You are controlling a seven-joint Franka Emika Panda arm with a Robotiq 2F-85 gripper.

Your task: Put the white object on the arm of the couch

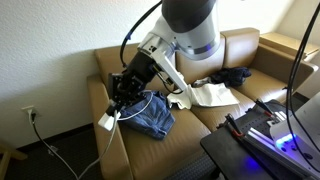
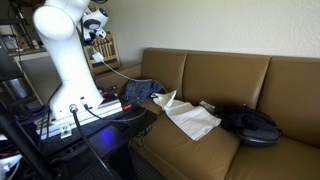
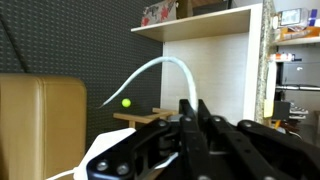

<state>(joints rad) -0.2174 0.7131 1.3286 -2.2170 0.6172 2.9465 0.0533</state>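
Observation:
The white block (image 1: 106, 122) is hanging by its cable at the outer edge of the couch arm, so the robot's gripper should raise it further before setting it down on the arm's top (image 1: 101, 99).
The white object is a thin white cable with a small white block at one end. In the wrist view the cable (image 3: 150, 70) arcs up out of my gripper (image 3: 190, 105), whose fingers are pressed together on it. In an exterior view my gripper (image 1: 119, 98) hangs just above the couch arm (image 1: 113, 142). The white block (image 1: 106, 122) hangs beside that arm, and the cable trails down the couch's side. In an exterior view the gripper shows at the upper left, beside the robot's white body (image 2: 65, 50).
Folded blue jeans (image 1: 152, 113) lie on the seat beside the couch arm and show in both exterior views (image 2: 140, 92). A white cloth (image 2: 190, 117) and a black garment (image 2: 255, 125) lie further along the couch. A stand with blue-lit electronics (image 1: 265, 125) is in front.

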